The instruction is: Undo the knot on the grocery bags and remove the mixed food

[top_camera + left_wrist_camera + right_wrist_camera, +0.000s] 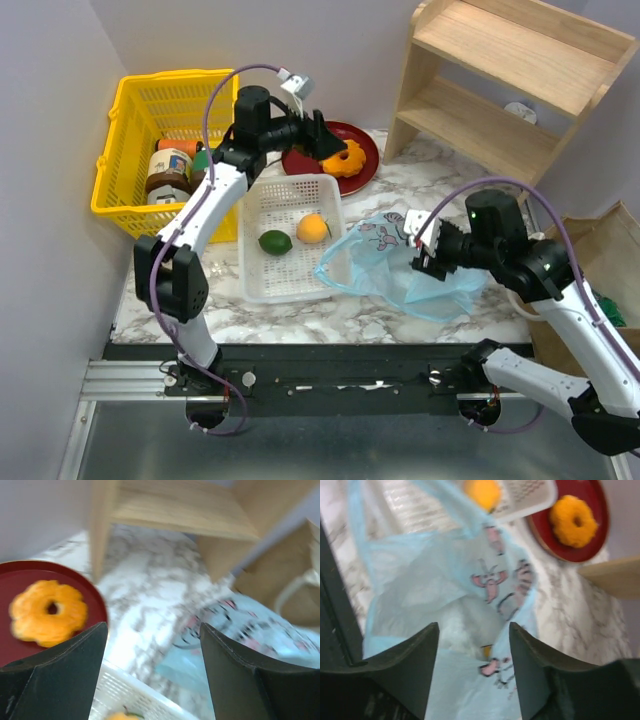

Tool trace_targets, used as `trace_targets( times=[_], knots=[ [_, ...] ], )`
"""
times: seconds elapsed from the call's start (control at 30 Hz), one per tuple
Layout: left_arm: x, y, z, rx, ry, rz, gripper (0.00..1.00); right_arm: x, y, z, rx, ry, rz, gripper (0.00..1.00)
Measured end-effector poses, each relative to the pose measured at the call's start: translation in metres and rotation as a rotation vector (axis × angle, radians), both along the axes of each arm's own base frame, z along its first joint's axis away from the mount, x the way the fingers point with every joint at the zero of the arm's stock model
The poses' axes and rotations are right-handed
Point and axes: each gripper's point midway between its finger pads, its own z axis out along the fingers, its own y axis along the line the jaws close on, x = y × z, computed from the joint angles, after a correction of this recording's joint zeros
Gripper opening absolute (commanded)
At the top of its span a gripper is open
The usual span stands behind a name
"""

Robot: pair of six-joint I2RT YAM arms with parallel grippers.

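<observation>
My left gripper should hold the bag opening's edge open before my right gripper reaches in, since loose film folds over the small yellow item inside the bag.
The light-blue plastic grocery bag lies crumpled on the marble table, its mouth loose. My right gripper hovers over it, open, with bag film below the fingers and a small yellow item showing inside. An orange and a green lime sit in the white basket. The orange-glazed doughnut rests on a red plate. My left gripper is open just left of the doughnut, holding nothing. The brown paper bag stands at the right edge.
A yellow basket with labelled jars stands at the back left. A wooden shelf fills the back right corner. The white basket's rim lies right under my left fingers.
</observation>
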Motion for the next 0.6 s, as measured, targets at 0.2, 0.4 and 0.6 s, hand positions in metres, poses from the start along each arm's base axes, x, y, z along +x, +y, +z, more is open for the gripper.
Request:
trace_targets(
  times=[0.2,0.4,0.6],
  knots=[
    [-0.114,-0.045,-0.026,0.167,-0.07,-0.359,0.84,-0.047,-0.005,-0.076,-0.065,0.21,0.117,0.56],
    [-0.206,-0.075,-0.117,0.406,-0.087,-0.618,0.81,-0.052,-0.015,-0.098,-0.079,0.241,0.065,0.51],
    [-0.19,-0.04,-0.185,0.626,-0.013,-0.441,0.79,-0.035,-0.055,-0.119,-0.14,0.214,-0.181,0.52]
  ],
)
